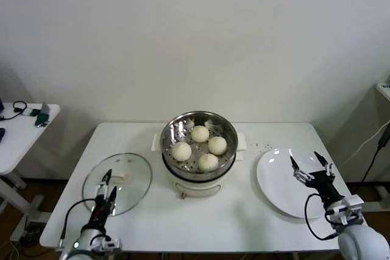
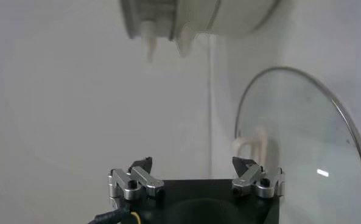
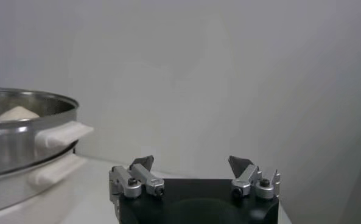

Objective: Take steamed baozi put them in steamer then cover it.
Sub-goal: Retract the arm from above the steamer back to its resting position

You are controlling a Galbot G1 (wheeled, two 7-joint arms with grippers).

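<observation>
The glass cover [image 1: 131, 185] should sit on the steamer's rim [image 1: 200, 112] clear of the baozi when the robot lowers it, because the baozi are below that rim.
Several cream-white baozi [image 1: 200, 133] lie on the perforated tray inside the shiny steamer [image 1: 172, 128] at the table's middle. One baozi [image 3: 19, 113] peeks over the steamer's rim [image 3: 28, 100] in the right wrist view. The glass cover [image 1: 131, 175] lies flat on the table to the left of the steamer, and its white handle [image 2: 253, 146] shows in the left wrist view. My left gripper [image 1: 108, 184] hovers open over the cover's near-left part, empty [image 2: 195, 164]. My right gripper [image 1: 309, 164] stands open and empty [image 3: 192, 163] over a white plate.
The flat white plate [image 1: 277, 181] sits at the table's right, bare. The steamer's white base [image 2: 198, 18] shows in the left wrist view beyond the cover [image 2: 302, 140]. A small side table [image 1: 24, 132] with cables stands off to the left.
</observation>
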